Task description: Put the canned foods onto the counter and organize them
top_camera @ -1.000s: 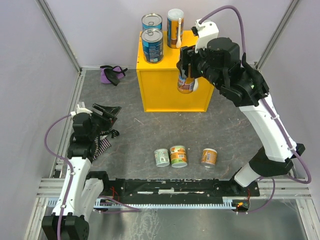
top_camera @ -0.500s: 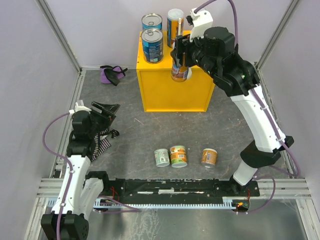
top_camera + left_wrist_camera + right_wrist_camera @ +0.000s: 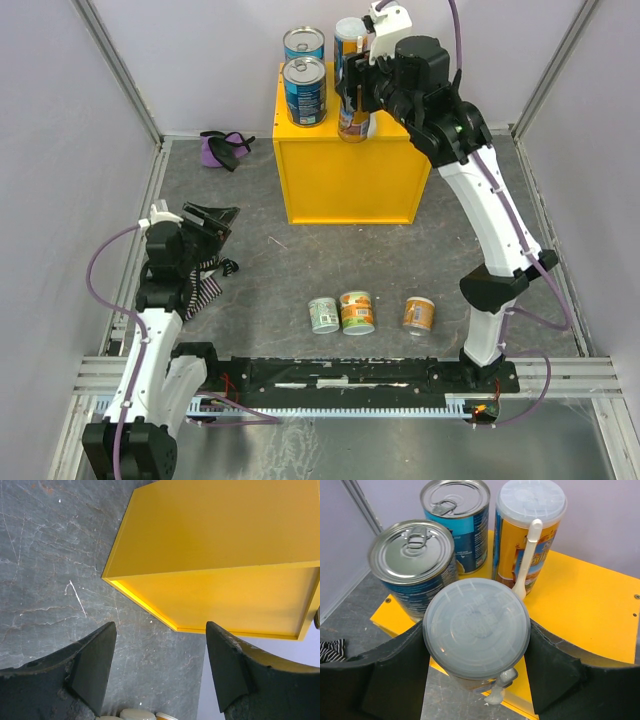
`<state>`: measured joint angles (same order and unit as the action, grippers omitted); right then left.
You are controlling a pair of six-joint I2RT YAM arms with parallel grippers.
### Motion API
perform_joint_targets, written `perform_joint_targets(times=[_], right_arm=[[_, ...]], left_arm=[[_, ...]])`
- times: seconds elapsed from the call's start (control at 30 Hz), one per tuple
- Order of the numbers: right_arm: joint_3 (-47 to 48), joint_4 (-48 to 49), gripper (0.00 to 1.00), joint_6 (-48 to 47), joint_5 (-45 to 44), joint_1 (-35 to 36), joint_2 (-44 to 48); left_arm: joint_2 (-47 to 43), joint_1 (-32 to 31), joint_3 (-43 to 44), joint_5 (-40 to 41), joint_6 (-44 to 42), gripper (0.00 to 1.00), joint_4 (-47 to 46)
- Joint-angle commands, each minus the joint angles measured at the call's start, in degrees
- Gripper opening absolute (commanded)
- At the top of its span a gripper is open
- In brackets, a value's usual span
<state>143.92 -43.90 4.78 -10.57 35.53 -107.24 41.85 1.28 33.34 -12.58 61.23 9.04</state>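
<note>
The robot's right gripper should keep bringing the held orange can outward until it stands next to the near blue can, because the orange can hangs upright and that spot is free.
The yellow counter stands at the back. On its top are two blue cans and a tall orange can with a white spoon. My right gripper is shut on another tall orange can and holds it upright over the counter's front edge. In the right wrist view the grey lid of that can sits between the fingers, next to the near blue can. Three short cans lie on the floor: pale-green, orange, orange. My left gripper is open and empty.
A purple cloth bundle lies at the back left. A striped cloth lies beside my left arm. The left wrist view shows the counter's side ahead of the open gripper. Grey walls close the cell.
My right gripper has carried the tall orange can back-left, from in front of the counter's face to over its top front edge. The left arm barely moved.
</note>
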Motion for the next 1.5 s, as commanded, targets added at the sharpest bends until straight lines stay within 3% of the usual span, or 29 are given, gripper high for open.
perform_joint_targets(times=[0.0,0.77,1.47], right_arm=[[5.4,12.8,0.01,0.0,2.2,-1.5,0.4],[10.0,15.8,0.01,-2.2,3.8,-3.7,-8.2],[9.6,15.1,0.03,-4.9,5.4,-5.6,-10.7]], left_arm=[[1.6,0.1,0.2,-0.7,-2.1,0.78,-5.3],[7.2,0.1,1.9,-0.2,-3.8,0.78,-8.1],[8.0,0.1,1.5,0.4,-3.6,0.78,-8.4]])
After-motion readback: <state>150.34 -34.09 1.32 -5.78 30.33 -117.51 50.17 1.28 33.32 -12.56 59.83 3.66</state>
